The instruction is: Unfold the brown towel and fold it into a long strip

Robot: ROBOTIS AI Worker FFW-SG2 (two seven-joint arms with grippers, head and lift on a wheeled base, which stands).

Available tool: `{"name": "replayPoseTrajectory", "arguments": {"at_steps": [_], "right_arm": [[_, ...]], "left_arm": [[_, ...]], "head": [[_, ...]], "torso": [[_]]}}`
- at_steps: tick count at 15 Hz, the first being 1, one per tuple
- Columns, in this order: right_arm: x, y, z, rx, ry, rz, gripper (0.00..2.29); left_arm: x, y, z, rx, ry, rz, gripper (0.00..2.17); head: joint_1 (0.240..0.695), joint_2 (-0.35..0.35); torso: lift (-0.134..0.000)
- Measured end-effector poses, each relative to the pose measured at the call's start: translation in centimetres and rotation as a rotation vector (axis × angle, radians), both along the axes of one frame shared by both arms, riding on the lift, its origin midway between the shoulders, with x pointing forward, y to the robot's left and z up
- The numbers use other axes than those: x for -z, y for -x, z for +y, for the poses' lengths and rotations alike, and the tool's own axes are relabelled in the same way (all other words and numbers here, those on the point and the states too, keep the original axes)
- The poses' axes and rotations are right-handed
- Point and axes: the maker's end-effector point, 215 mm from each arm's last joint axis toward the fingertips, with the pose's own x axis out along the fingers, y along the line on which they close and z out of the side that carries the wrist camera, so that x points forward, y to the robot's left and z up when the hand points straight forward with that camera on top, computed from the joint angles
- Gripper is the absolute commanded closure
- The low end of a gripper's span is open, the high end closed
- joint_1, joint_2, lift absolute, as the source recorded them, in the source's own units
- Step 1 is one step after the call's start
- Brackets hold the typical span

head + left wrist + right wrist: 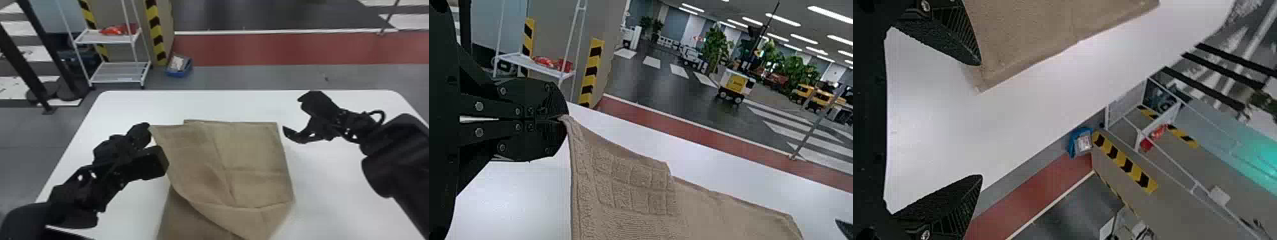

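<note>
The brown towel will open out into a much wider sheet when I pull its corners apart, because another layer shows under the curved flap.
My left gripper is at the left side of the brown towel, holding its far left corner. In the left wrist view the left gripper is shut on that corner, and the towel hangs away from the fingertips in folds. My right gripper stands open just off the towel's far right corner. The right wrist view has the right gripper with its fingers wide apart, one beside the corner of the towel. Several layers overlap, with a curved loose flap toward the near side.
The white table carries the towel, its far edge beyond both grippers. On the floor behind stand a white shelf rack and a blue bin, left of centre.
</note>
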Motion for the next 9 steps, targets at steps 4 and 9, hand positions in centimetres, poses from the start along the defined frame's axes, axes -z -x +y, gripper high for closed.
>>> {"name": "replayPoseTrajectory", "arguments": {"at_steps": [4,9], "right_arm": [[1.9,1.0,-2.9,-0.105,0.273,0.061,0.09],[3.6,-1.0,-3.5,-0.127,0.374,0.138,0.16]], "left_arm": [[0.2,0.4,-1.2,-0.003,0.039,0.007,2.06],[0.5,0.5,-2.2,0.003,0.064,0.018,2.06]], "head": [[0.695,0.007],[0.695,-0.014]], "torso": [[-0.123],[-0.123]]}}
